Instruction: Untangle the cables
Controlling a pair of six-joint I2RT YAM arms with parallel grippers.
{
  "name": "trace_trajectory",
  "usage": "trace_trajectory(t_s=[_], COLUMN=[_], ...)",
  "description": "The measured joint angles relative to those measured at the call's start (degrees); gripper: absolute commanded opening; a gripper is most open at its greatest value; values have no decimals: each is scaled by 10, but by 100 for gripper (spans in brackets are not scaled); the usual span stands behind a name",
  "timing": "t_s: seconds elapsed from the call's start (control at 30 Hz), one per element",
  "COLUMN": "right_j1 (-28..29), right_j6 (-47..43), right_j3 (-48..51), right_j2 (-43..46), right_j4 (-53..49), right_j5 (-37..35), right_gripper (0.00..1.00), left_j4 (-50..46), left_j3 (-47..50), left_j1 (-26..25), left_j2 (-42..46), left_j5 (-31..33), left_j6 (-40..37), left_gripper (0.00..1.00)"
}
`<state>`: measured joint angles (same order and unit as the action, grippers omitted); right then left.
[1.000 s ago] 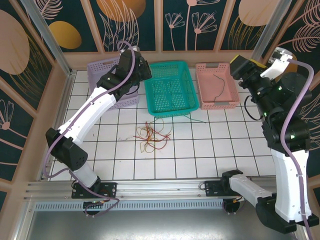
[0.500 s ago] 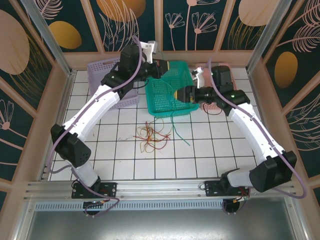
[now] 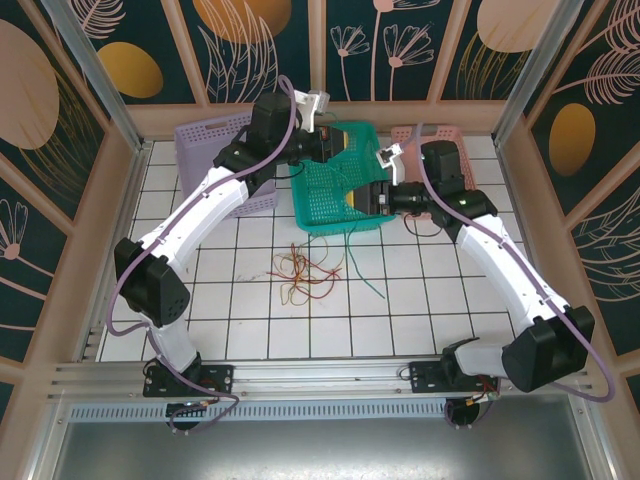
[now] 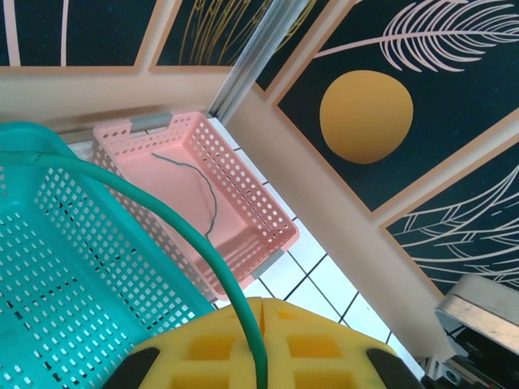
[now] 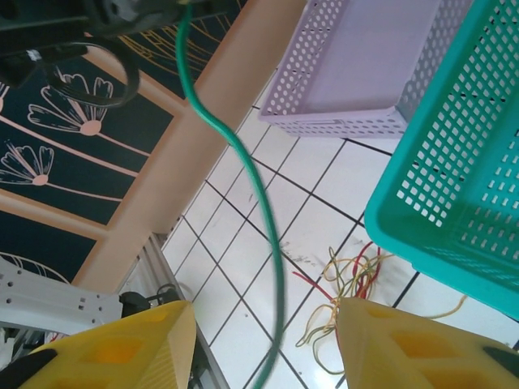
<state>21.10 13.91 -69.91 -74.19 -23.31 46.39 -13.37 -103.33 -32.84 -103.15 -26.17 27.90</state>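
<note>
I should take over the green cable (image 3: 355, 262) with my right gripper and put it in the pink basket (image 4: 185, 209), because my left gripper is holding the cable over the teal basket.
My left gripper (image 4: 263, 312) is shut on a green cable (image 4: 162, 211), which arcs up out of its yellow fingers over the teal basket (image 4: 57, 267). From above, the left gripper (image 3: 330, 148) hangs over that basket, and the green cable (image 3: 352, 255) trails down to the tiles. My right gripper (image 5: 266, 312) stands open with the green cable (image 5: 243, 162) running down between its fingers, touching neither. The right gripper (image 3: 374, 196) is at the teal basket's right side. A tangle of red and yellow cables (image 3: 305, 272) lies on the tiles. A dark cable (image 4: 207, 194) rests in the pink basket (image 4: 268, 215).
A lilac basket (image 3: 200, 135) stands at the back left, the teal basket (image 3: 325, 190) in the middle, the pink basket (image 3: 408, 133) at the back right, partly behind the right arm. Wooden walls ring the tiled floor (image 3: 430, 300). The tangle (image 5: 349, 284) lies below the right gripper.
The right arm has swung in from the far right to the teal basket, its jaws narrowing. The left gripper has moved right over the teal basket, lifting the green cable.
</note>
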Motion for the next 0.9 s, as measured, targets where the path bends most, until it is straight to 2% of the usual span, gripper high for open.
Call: trace_trajectory(t_s=[0.17,0.33,0.5,0.6,0.63,0.73,0.77,0.83,0.9], right_j1=[0,0,0,0,0,-1,-3,-14,-35], right_j6=[11,38,51,59,59,59,59,59,59], right_j3=[0,0,0,0,0,0,1,7,10], right_j2=[-8,-19,-19,-19,-19,-18,-15,-4,9], right_j4=[17,43,64,70,71,71,71,70,66], right_j5=[-19,-35,-46,-60,-67,-110,-126,-154,-177], right_gripper=[32,24,1,0,0,0,0,0,0], left_j4=[4,14,25,33,33,33,33,30,20], left_j3=[0,0,0,0,0,0,0,0,-2], left_j1=[0,0,0,0,0,0,0,0,0], left_j2=[0,0,0,0,0,0,0,0,1], left_j5=[-7,-9,-9,-9,-8,8,22,59,110], left_j6=[9,20,33,40,43,56,62,75,90], left_gripper=[0,0,0,0,5,58,70,80,84])
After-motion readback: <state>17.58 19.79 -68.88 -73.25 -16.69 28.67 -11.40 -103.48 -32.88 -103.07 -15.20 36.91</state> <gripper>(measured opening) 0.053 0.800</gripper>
